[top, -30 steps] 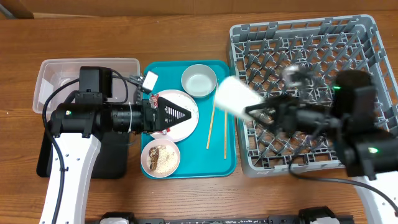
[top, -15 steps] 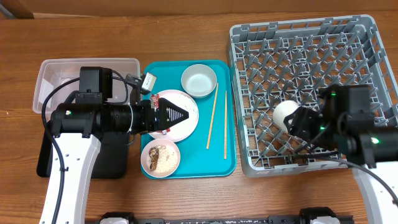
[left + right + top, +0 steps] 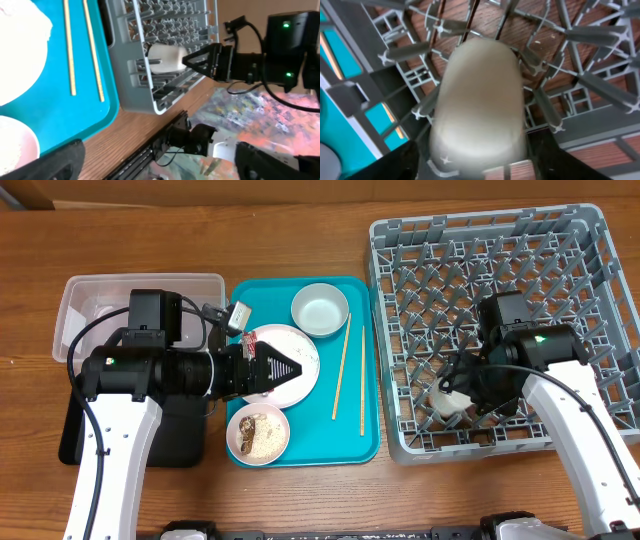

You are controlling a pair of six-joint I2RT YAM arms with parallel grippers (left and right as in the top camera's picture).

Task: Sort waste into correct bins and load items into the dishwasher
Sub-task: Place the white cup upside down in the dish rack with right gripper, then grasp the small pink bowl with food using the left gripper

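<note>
The small pink bowl [image 3: 259,436] has food scraps in it, so the robot's left gripper should pick up the small pink bowl and tip the scraps into the black tray [image 3: 173,432] before loading that bowl.
My right gripper [image 3: 455,392] is letting go of the small white cup [image 3: 443,403], which lies low among the pegs at the front left of the grey dish rack [image 3: 500,240]. The right wrist view shows the cup [image 3: 480,100] between my fingers [image 3: 480,162]. My left gripper [image 3: 290,367] is open and empty over the large white plate [image 3: 306,348]; its fingers [image 3: 160,167] are spread wide. A bit of red-and-white wrapper [image 3: 247,338] shows beside it. The small pink bowl holds food scraps. The pale bowl [image 3: 320,310] and two chopsticks [image 3: 340,380] lie on the teal tray [image 3: 370,442].
The clear tub [image 3: 80,300] stands at the far left, with the black tray [image 3: 185,445] in front of it, partly under my left arm. The left wrist view shows the rack [image 3: 150,95], the cup [image 3: 167,57] and the chopsticks [image 3: 70,45].
My right gripper carried the cup from above the tray's right edge into the rack and lowered it among the front-left pegs. The left arm has barely moved.
</note>
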